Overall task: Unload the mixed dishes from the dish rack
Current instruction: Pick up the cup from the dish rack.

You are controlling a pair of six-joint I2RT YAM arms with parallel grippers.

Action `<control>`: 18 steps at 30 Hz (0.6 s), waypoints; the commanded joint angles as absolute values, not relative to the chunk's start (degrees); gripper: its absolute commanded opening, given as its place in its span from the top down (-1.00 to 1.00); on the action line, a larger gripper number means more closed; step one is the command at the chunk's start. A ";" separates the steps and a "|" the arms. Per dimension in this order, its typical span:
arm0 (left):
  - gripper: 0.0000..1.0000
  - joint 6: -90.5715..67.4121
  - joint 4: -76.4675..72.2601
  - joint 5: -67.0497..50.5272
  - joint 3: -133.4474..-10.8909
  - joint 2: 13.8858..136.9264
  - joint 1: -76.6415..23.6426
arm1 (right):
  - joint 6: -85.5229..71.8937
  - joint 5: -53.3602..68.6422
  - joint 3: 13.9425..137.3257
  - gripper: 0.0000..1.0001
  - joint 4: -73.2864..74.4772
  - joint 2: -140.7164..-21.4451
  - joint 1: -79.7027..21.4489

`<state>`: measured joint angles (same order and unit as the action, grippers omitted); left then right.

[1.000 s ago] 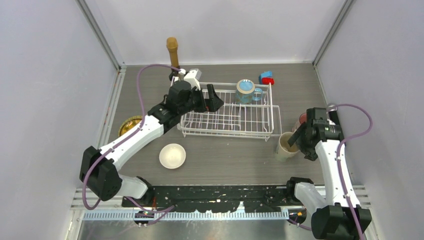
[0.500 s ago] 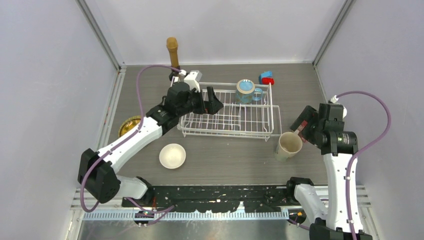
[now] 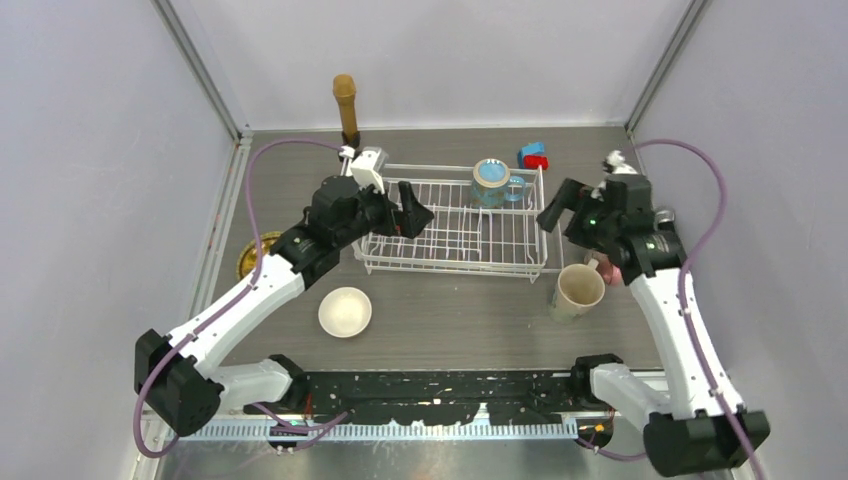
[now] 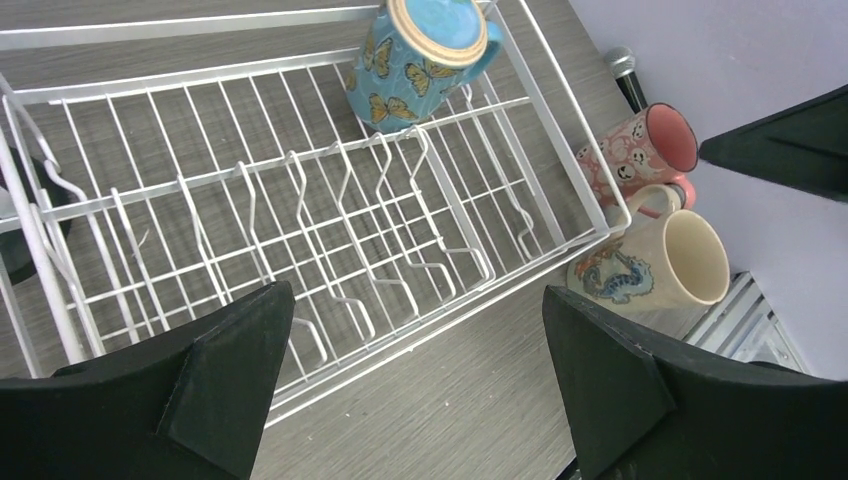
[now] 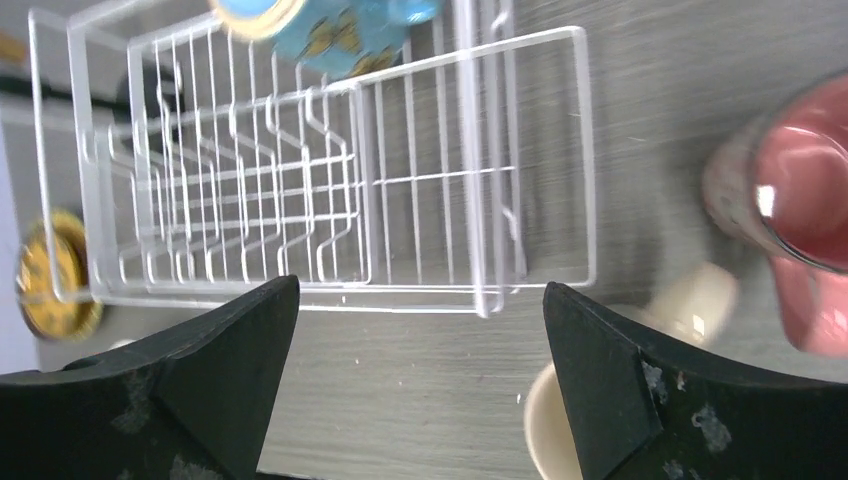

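Note:
The blue butterfly mug's handle [image 3: 516, 188] sticks out clear toward my open right gripper, so I should keep approaching the mug until my fingers straddle that handle, then close.
The white wire dish rack [image 3: 455, 228] holds only the blue butterfly mug [image 3: 490, 182], standing in its far right corner. The cream patterned mug [image 3: 577, 290] and the pink mug [image 3: 607, 268] stand on the table right of the rack. The white bowl [image 3: 345, 311] sits in front of the rack. A tan plate [image 3: 256, 254] lies at the left, partly under my left arm. My left gripper [image 3: 412, 210] is open and empty above the rack's left part. My right gripper [image 3: 560, 213] is open and empty above the rack's right end.
A brown microphone-shaped stick [image 3: 345, 100] stands at the back left. A blue-and-red block [image 3: 533, 156] lies behind the rack's far right corner. The side walls stand close on both sides. In the left wrist view the rack [image 4: 300, 230] fills the frame, with both mugs at its right.
My right gripper has left the cream mug and swung up and left to the rack's right end. My left gripper has shifted slightly left over the rack.

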<state>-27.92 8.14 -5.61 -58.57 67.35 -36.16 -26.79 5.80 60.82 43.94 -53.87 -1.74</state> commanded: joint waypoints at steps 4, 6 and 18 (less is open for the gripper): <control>-0.99 -26.06 8.25 -5.24 -57.39 66.21 -36.28 | -9.07 2.99 70.30 -0.99 38.65 -67.35 -16.67; -0.99 -25.74 8.98 -6.23 -57.78 66.44 -36.27 | -4.41 5.23 73.26 -0.99 38.15 -72.06 -17.63; -0.99 -25.46 9.61 -6.15 -56.72 64.89 -36.23 | 32.94 20.08 83.04 -0.99 37.96 -87.40 -12.38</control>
<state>-26.41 11.11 -5.93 -57.49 67.09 -36.16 20.27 11.62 75.46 35.92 -84.18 -16.10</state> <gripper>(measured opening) 0.995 0.996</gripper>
